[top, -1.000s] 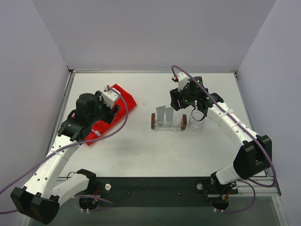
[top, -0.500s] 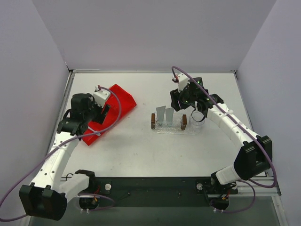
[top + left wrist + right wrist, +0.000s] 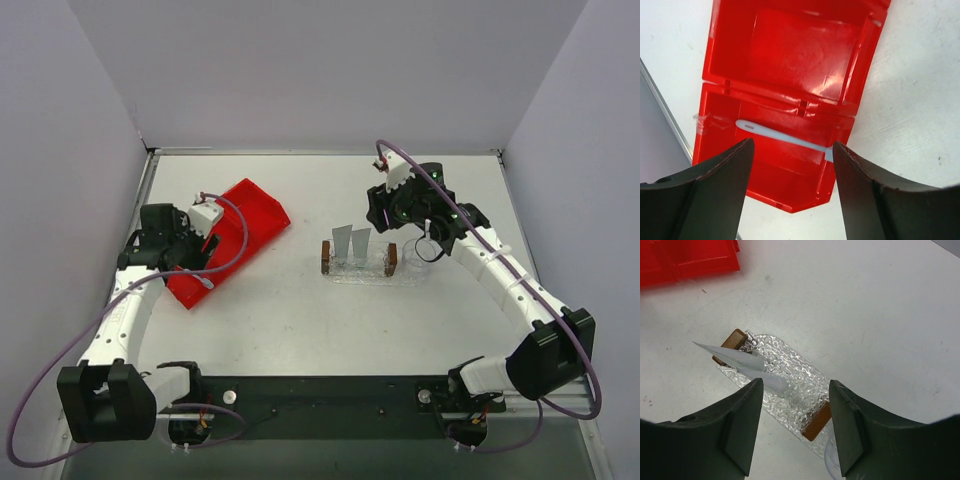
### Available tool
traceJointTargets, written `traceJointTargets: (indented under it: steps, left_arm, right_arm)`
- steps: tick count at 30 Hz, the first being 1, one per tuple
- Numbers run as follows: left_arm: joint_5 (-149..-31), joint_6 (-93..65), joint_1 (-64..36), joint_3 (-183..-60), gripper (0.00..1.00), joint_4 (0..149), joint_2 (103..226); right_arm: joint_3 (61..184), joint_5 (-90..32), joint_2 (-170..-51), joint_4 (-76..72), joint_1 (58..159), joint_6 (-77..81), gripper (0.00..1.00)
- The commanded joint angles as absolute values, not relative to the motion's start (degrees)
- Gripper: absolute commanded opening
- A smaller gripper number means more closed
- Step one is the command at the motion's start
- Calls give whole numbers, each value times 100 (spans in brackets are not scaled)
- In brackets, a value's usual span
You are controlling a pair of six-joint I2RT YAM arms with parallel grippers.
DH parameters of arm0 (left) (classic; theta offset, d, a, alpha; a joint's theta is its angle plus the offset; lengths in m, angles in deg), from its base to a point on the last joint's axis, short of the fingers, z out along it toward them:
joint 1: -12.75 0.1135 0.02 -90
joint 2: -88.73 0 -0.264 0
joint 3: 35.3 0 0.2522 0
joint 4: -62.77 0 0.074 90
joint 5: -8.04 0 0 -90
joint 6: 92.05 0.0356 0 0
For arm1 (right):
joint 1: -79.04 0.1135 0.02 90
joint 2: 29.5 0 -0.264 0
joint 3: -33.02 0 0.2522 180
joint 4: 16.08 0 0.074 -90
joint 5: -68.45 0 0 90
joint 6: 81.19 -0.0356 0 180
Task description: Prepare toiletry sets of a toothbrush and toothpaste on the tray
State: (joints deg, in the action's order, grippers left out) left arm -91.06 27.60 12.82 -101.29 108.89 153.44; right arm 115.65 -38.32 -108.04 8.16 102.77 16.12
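The toothbrush's head is propped up on the red bin's rim, so the robot's left gripper should go on down to the raised neck and close there.
The pale blue toothbrush lies across the near compartment of the red bin, its end resting on the bin's right rim. My left gripper is open and empty, above the bin's near end; in the top view it is at the bin's left side. Two silvery-grey toothpaste tubes lean in the small rack on the clear textured tray. My right gripper is open and empty, above the tray's near end; in the top view it is behind the tray.
The rack has brown ends. A clear round cup rim sits just right of the tray. The red bin lies at the left of the white table. Grey walls close in the back and sides.
My left arm has drawn back to the left, off the red bin's middle to its left side. My right gripper has shifted slightly right and back. The tubes have not moved.
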Motion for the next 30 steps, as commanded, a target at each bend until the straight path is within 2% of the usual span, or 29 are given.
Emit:
traceJointTargets:
  steps: [1, 10, 30]
  left_arm:
    - [-9514, 3485, 1643, -10083, 74, 11247, 15421]
    - [-10297, 5339, 2513, -10285, 73, 12153, 15789]
    - [-9954, 7845, 2523, -10575, 71, 11881, 17064]
  right_arm:
    - [11578, -3868, -10535, 691, 10304, 1602, 50]
    - [11552, -4018, -10509, 726, 10304, 1584, 50]
    - [11560, -4167, -10605, 762, 10277, 1575, 50]
